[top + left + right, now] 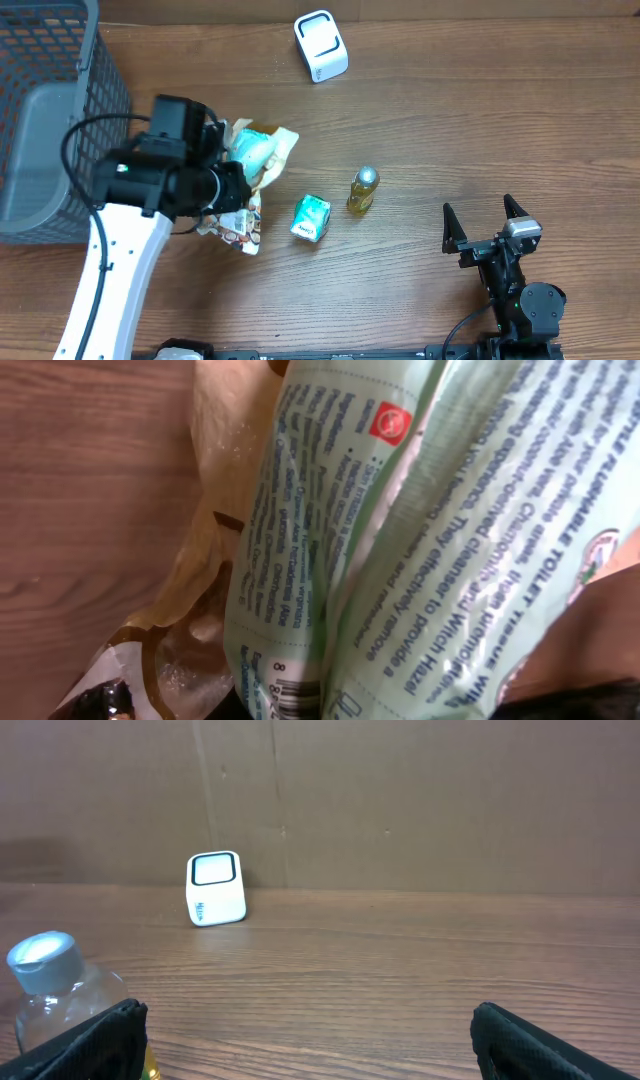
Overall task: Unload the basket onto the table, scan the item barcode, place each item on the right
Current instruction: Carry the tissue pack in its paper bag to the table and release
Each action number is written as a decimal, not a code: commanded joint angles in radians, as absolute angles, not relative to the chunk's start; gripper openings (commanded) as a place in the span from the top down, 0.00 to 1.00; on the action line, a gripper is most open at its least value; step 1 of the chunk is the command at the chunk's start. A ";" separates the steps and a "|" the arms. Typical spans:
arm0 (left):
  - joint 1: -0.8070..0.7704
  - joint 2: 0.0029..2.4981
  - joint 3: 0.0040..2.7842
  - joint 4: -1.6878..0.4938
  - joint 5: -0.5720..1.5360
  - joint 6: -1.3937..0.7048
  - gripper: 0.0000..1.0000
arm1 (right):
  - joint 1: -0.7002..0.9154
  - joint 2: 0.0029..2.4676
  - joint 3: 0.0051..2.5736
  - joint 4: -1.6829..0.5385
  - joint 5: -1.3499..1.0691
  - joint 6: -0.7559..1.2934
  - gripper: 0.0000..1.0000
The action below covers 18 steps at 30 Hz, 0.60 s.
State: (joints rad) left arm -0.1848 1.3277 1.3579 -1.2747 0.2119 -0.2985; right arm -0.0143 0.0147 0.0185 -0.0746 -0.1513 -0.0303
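The pale green pack's barcode point(296, 691) is facing up, so my left gripper should keep bringing the pack down until it sits beside the small green carton, and then let go.
A pale green pack of toilet wipes point(420, 530) fills the left wrist view, its barcode point(295, 695) showing at the bottom edge. My left gripper point(232, 165) is shut on this pack point(250, 150) at the table's left, over a tan bag point(278, 150); its fingers are hidden in the wrist view. The white scanner point(321, 46) stands at the back centre, also visible as a scanner point(216, 888) in the right wrist view. My right gripper point(485, 225) rests open at the front right, nothing between its fingers point(110, 1040).
A grey mesh basket point(50, 120) stands at the far left. A small green carton point(311, 217) and a bottle of yellow liquid point(363, 190) sit mid-table. A printed snack bag point(238, 228) hangs in the left gripper with the pack. The bottle point(60, 995) is close to the right gripper's left finger.
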 commanded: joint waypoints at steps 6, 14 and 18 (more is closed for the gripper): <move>-0.320 1.315 1.197 -1.198 0.009 -0.485 0.96 | -0.020 0.003 0.008 -0.070 -0.147 -0.035 0.00; -0.353 1.316 1.025 -1.092 -0.041 -0.525 0.96 | -0.020 0.003 0.008 -0.070 -0.147 -0.035 0.00; -0.353 1.316 0.967 -1.055 -0.083 -0.525 0.96 | -0.020 0.003 0.008 -0.070 -0.147 -0.035 0.00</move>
